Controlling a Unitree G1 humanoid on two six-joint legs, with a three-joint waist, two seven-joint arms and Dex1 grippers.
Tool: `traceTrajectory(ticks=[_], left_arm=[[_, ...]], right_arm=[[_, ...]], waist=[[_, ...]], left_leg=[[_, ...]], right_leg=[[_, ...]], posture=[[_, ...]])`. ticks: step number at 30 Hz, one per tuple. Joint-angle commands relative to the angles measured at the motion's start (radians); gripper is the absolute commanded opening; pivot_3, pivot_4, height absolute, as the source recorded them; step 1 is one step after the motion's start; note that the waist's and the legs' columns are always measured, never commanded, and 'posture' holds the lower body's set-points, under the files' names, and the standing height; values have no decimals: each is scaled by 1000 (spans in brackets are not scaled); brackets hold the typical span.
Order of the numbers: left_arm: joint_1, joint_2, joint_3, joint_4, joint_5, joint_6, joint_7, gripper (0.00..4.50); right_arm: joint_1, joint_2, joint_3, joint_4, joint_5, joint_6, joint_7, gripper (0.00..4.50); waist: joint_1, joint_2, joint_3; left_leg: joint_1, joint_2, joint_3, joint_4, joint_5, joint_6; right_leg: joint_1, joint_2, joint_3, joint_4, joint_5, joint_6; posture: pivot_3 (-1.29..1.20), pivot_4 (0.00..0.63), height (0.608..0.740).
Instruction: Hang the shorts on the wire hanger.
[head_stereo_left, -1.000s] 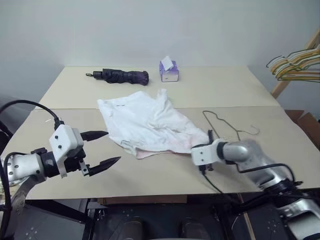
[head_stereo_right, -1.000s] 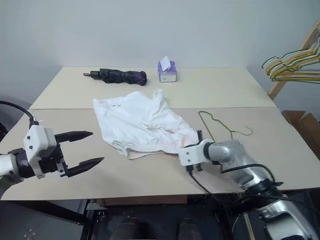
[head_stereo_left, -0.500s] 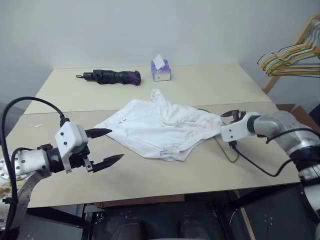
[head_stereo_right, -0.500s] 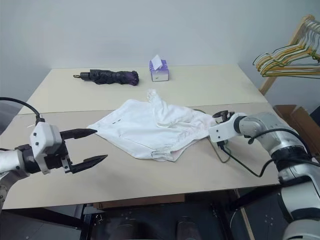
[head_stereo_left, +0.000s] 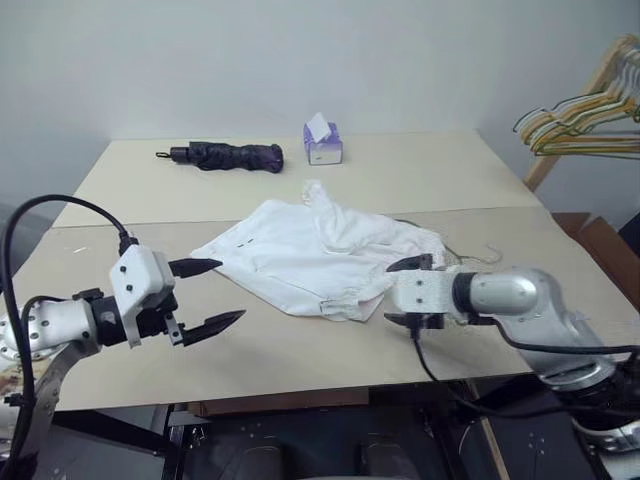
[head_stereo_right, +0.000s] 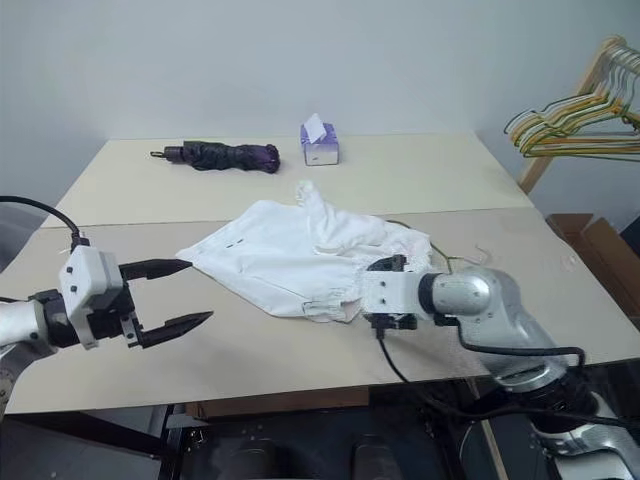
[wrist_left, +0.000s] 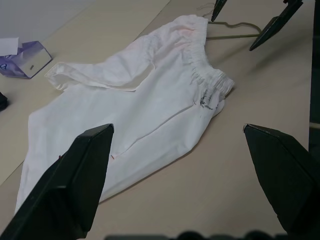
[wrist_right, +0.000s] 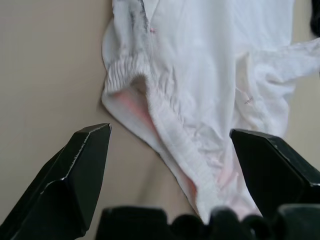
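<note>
The white shorts (head_stereo_left: 275, 258) will spread out into a longer, smoother panel when the robot pulls them, because loose folds (head_stereo_left: 345, 228) lie in a limp heap over them.
The white shorts (head_stereo_left: 310, 255) lie spread flat in the middle of the near table, elastic waistband and pinkish lining (wrist_right: 150, 112) turned to the right. My right gripper (head_stereo_left: 392, 293) hovers at that waistband, open, one finger on each side of the waistband edge and holding nothing. Just behind it lies the wire hanger (head_stereo_left: 475, 258), flat on the table, partly hidden by the shorts and the arm; its wire (wrist_left: 235, 36) shows beside the right gripper's fingertips. My left gripper (head_stereo_left: 230, 290) stands open left of the shorts, a hand's width from the hem.
A folded dark umbrella (head_stereo_left: 225, 155) and a purple tissue box (head_stereo_left: 323, 145) sit on the far table. Several hangers (head_stereo_left: 580, 110) hang on a wooden rack at the right, with a cardboard box (head_stereo_left: 612, 250) below. A seam (head_stereo_left: 150, 222) divides the two tables.
My right gripper dragged the shorts' waistband to the right, opened and let go, then came back left to the waistband. The shorts now lie spread wider. The left gripper stayed put.
</note>
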Motion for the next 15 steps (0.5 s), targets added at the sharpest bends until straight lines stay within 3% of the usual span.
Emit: traceTrajectory(ticks=[1,5,15], left_arm=[[-26,10,0,-2,-4,-18,-6,4500],[-14,6,0,-5,0,-22,-14,4500],[-21,7,-3,4,-2,-19,-21,4500]], right_arm=[[-87,62,127,-32,-129,213,-10,4460],[-156,105,235,3,-209,319,-9,4460],[-251,279,439,172,-306,455,-38,4460]], waist=[[0,0,0],[1,0,0],[-13,0,0]], left_leg=[[-1,1,0,0,0,0],[-9,1,2,1,3,-4],[-9,3,2,1,3,-4]], right_leg=[[-1,1,0,0,1,-1],[-11,3,1,3,2,-3],[-11,4,1,4,2,-3]], posture=[[-24,26,740],[-31,34,740],[-36,43,740]])
